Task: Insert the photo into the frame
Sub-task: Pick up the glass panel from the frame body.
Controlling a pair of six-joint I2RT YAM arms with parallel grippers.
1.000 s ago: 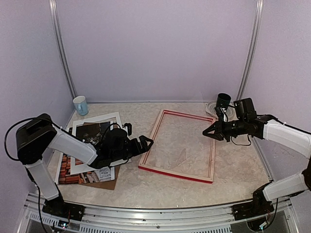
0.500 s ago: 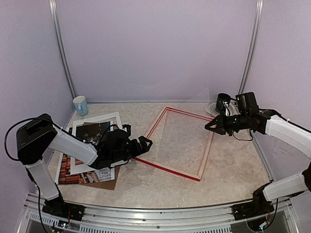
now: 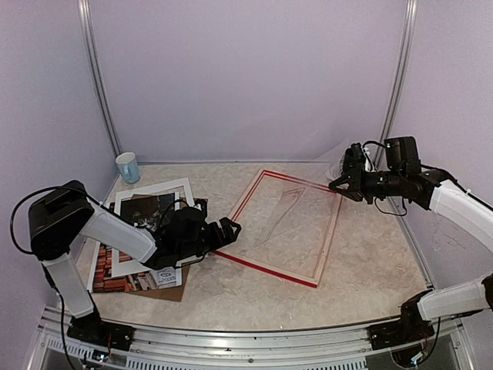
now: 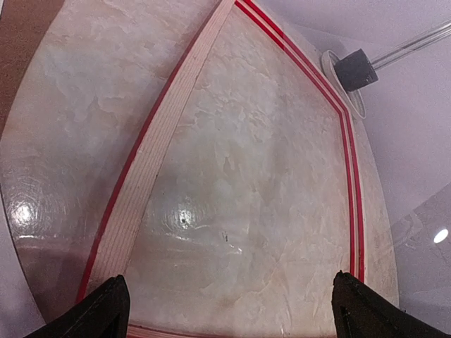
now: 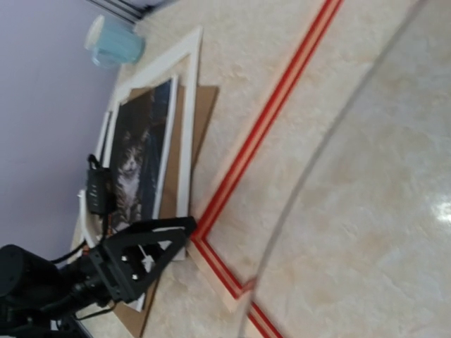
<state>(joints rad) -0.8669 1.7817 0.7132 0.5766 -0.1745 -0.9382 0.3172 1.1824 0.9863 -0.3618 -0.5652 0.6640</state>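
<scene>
I should lift the clear sheet point(image 3: 282, 216) with my right gripper and lay it square while my left gripper moves away from the frame's corner point(image 3: 221, 251), because the sheet bows crooked across the frame.
The frame point(image 3: 270, 267) lies flat on the table, with red rails and pale wood showing on its left rail point(image 4: 151, 183). My right gripper point(image 3: 337, 185) hovers over the frame's far right corner, shut on a clear sheet point(image 3: 289, 212) whose far edge is lifted; that sheet's curved edge point(image 5: 317, 162) crosses the right wrist view, where my own fingers do not show. My left gripper point(image 3: 231, 228) point(image 4: 232, 310) is open at the frame's left corner. The photo point(image 3: 142, 208) point(image 5: 137, 165), a tabby cat on a dark background, lies at the left, partly under a white mat point(image 3: 179, 185) and my left arm.
A brown backing board point(image 3: 168, 293) sticks out beneath the stack at the left. A pale blue cup point(image 3: 128, 166) stands in the back left corner. A black object on a white ring point(image 3: 354, 159) point(image 4: 354, 69) sits at the back right, close to my right arm. Walls close in on three sides.
My right gripper rose and drew back to the right, tilting the clear sheet's far edge up. The frame swung slightly on the table. My left arm barely moved.
</scene>
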